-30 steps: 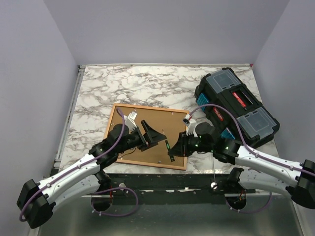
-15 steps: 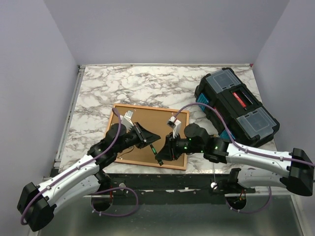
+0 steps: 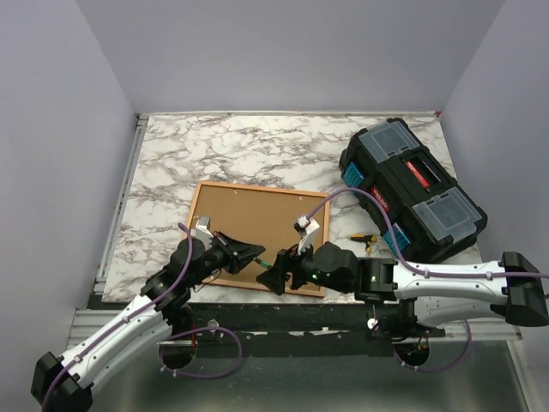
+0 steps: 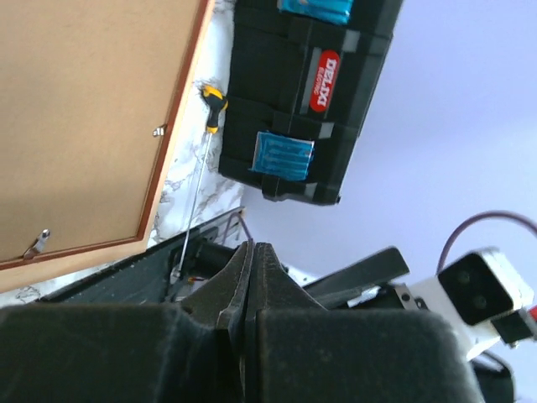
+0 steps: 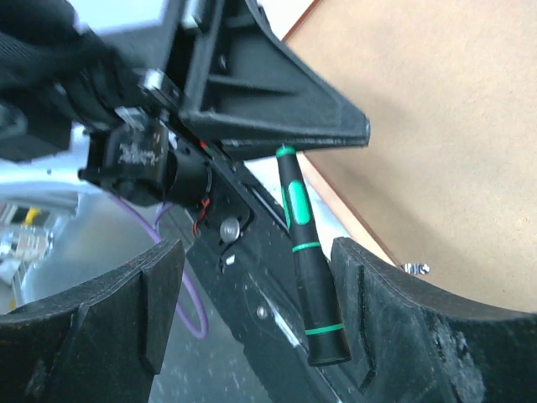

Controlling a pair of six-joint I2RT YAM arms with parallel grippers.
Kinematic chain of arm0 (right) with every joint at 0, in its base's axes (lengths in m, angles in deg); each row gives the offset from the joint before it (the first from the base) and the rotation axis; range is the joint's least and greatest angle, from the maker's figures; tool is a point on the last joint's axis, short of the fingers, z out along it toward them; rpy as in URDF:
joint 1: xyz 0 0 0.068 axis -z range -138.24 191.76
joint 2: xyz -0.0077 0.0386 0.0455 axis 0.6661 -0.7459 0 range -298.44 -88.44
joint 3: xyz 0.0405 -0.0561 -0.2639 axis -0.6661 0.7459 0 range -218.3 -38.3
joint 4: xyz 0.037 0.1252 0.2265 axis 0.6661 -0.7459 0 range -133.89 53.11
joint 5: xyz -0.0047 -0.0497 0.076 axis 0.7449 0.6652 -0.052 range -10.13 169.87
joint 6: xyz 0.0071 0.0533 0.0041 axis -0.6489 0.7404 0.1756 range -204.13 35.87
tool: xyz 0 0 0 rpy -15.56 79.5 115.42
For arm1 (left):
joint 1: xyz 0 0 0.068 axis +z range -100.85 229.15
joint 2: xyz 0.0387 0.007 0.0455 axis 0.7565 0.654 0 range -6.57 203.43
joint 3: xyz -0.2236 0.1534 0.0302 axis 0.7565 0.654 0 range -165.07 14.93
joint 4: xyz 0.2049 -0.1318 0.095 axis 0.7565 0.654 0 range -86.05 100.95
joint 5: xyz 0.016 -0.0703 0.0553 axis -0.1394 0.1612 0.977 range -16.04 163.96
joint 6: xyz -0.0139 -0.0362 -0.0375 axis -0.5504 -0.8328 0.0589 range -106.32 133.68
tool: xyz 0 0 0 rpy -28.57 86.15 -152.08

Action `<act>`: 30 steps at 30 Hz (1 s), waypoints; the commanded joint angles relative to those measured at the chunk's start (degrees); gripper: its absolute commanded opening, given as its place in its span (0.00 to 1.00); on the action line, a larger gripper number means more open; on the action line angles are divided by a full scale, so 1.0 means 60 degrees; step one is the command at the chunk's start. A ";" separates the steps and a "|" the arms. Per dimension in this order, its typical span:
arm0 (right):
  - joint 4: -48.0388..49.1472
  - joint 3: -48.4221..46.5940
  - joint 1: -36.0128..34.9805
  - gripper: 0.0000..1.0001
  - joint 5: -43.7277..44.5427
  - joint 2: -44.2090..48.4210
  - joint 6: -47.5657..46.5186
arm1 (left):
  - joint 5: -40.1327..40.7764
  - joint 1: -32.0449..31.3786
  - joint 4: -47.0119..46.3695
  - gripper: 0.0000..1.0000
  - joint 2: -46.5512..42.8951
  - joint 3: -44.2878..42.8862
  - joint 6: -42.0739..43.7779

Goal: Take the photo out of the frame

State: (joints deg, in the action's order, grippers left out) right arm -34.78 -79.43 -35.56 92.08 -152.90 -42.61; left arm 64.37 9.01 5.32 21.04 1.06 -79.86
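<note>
Next, I center my right gripper and close it further up the handle (image 5: 312, 267), because the end of the screwdriver's handle (image 5: 326, 346) is close to one finger of that gripper.
The orange-red frame (image 3: 199, 206) lies face down on the marble table, its brown back board (image 4: 84, 109) up; the photo is hidden under that board. My left gripper (image 3: 256, 250) hovers over the frame's near edge with its fingers (image 4: 253, 246) pressed shut. A black and green screwdriver (image 5: 306, 260) hangs from them; its upper end runs in under the left fingertips (image 5: 361, 134). My right gripper (image 5: 258, 252) stands open around the tool's handle, which sits close to one pad. In the top view the right gripper (image 3: 276, 276) is just beyond the frame's near edge.
A black toolbox (image 3: 412, 184) with blue latches sits at the right of the table. A yellow-handled screwdriver (image 3: 364, 238) lies between it and the frame. Small metal clips (image 4: 158, 130) stick out along the back board's edge. The table's front rail (image 3: 257, 309) runs in front of both grippers.
The left gripper has shut on the green screwdriver and the right gripper has opened and let it go. Both grippers drew back toward the frame's near edge, uncovering the yellow screwdriver.
</note>
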 commanded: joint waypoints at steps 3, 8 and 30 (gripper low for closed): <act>0.3112 0.0666 -0.0344 0.75 0.2157 -0.0118 -0.0443 | 0.0491 0.0084 -0.1338 0.00 -0.0816 0.1365 -0.3292; 0.3133 0.0756 -0.0354 0.72 0.2503 -0.0460 0.0290 | 0.0615 0.0098 -0.1925 0.00 -0.1278 0.1709 -0.3703; 0.3252 0.0942 0.0150 0.59 0.1495 -0.0482 -0.0094 | -0.0306 0.0121 -0.3172 0.00 -0.0494 0.1476 -0.3644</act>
State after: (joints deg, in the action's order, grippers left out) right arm -17.36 -71.54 -34.64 101.48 -153.12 -42.85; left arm 63.96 9.41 -10.55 17.70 10.74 -99.33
